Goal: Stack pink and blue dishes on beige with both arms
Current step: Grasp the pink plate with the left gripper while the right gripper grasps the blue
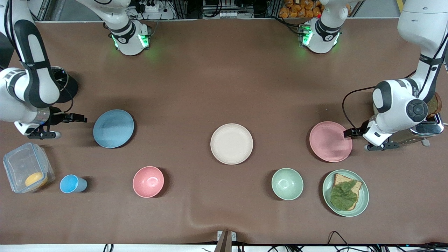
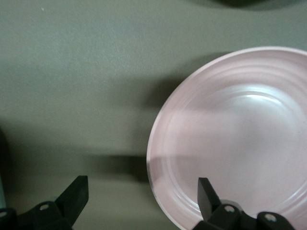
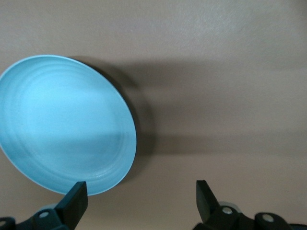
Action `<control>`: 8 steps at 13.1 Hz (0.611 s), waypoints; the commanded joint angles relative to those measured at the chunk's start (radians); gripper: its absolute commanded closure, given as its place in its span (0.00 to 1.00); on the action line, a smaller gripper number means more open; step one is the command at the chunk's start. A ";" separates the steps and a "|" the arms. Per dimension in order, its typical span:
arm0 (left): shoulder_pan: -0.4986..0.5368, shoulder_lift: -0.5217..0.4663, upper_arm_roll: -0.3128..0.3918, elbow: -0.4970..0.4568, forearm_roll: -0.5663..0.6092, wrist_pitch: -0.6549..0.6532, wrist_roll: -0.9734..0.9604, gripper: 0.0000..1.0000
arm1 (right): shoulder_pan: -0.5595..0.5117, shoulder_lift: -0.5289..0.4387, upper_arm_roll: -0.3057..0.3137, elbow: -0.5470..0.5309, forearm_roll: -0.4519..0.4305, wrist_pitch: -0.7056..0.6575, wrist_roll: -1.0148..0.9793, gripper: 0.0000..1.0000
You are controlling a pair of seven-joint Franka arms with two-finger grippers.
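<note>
The blue plate will hide almost all of the pink plate when the robot stacks them, because the blue plate's rim matches (image 1: 113, 128) the pink plate's width (image 1: 330, 141).
The cream-beige plate (image 1: 231, 143) lies flat at the table's middle. The light blue plate (image 1: 113, 128) (image 3: 64, 124) lies toward the right arm's end, the pale pink plate (image 1: 330, 141) (image 2: 240, 139) toward the left arm's end. My right gripper (image 1: 77, 118) (image 3: 140, 184) hangs open just beside the blue plate's rim, holding nothing. My left gripper (image 1: 350, 132) (image 2: 142, 181) is open at the pink plate's edge, one finger over the rim and the other over the cloth. Neither plate is gripped.
Nearer the front camera stand a clear box (image 1: 28, 172) holding something orange, a small blue cup (image 1: 71, 184), a pink bowl (image 1: 148, 181), a green bowl (image 1: 287, 183) and a green plate (image 1: 365, 196) with toast and a leaf. A toaster (image 1: 425, 129) sits under the left arm.
</note>
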 commanded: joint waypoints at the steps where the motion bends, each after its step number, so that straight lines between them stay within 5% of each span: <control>1: 0.011 0.022 -0.011 0.003 -0.020 0.019 0.017 0.00 | -0.006 0.044 0.012 -0.002 0.068 0.045 -0.027 0.00; 4: 0.013 0.036 -0.014 0.003 -0.028 0.019 0.017 0.00 | -0.006 0.107 0.013 0.009 0.144 0.098 -0.088 0.00; 8: 0.010 0.050 -0.020 0.007 -0.076 0.019 0.017 0.22 | 0.009 0.159 0.015 0.026 0.202 0.102 -0.107 0.00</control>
